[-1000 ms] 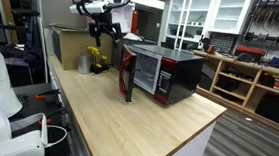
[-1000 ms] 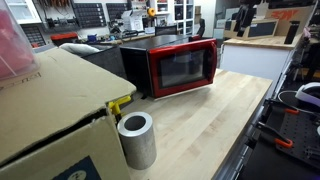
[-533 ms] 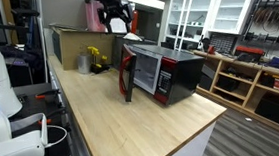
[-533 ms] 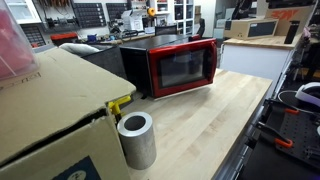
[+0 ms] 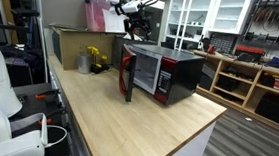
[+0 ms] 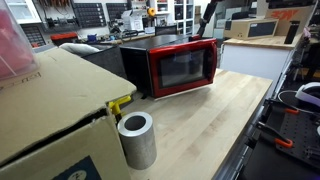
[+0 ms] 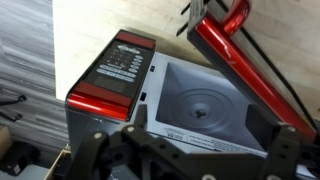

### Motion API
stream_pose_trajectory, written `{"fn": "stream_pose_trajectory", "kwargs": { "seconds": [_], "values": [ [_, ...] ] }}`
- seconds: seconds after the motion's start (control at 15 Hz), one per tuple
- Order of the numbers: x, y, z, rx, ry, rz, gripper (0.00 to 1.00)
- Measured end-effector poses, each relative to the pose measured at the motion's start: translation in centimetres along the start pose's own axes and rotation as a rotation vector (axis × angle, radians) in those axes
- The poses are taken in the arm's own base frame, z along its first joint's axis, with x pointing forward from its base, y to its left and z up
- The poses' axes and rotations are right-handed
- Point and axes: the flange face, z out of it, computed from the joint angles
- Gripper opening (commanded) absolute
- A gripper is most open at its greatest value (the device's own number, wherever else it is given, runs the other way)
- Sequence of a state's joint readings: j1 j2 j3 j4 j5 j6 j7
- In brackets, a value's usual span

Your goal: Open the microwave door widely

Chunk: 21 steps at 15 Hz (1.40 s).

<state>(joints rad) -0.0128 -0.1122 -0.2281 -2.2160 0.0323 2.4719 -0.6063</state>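
Note:
The red door (image 6: 182, 68) is only partly open and my gripper is hovering above the cavity. I should lower my gripper and push the door's inner side (image 7: 234, 76) until the door swings wide open.
The microwave (image 5: 174, 73) stands on the wooden counter, black with a red front. Its door (image 5: 127, 73) hangs open at roughly a right angle, swung out toward the counter's front. In an exterior view the door's red frame and dark glass (image 6: 182, 68) face the camera. My gripper (image 5: 138, 26) hovers above the microwave, clear of it. The wrist view looks down on the red control panel (image 7: 120, 68), the open cavity with its turntable (image 7: 205, 105) and the red door (image 7: 240, 50). The gripper (image 7: 195, 160) is open and empty.
A brown cardboard box (image 5: 76, 39) stands behind the microwave and fills the foreground in an exterior view (image 6: 50, 110). A grey roll (image 6: 137, 140) and a yellow object (image 6: 120, 103) sit beside it. The counter (image 5: 133, 124) ends near the front; white cabinets (image 5: 207, 12) stand behind.
My gripper has risen from beside the open door and moved right, over the microwave's top. The door has stayed at the same angle.

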Motion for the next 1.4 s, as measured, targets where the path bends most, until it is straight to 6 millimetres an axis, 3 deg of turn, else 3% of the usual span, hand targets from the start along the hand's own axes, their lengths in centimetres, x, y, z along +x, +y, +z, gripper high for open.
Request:
{"fn": "stream_pose_trajectory", "kwargs": {
  "seconds": [0.33,0.6,1.0,1.4],
  "values": [
    [8.7,-1.0,5.3,0.009,-0.044,0.112,1.00],
    [12.2,-0.1,7.3,0.048,-0.138,0.152,1.00],
    [12.9,0.7,6.3,0.094,-0.254,0.154,1.00],
    [11.2,0.0,10.2,0.061,-0.358,0.096,1.00]
  ]
}}
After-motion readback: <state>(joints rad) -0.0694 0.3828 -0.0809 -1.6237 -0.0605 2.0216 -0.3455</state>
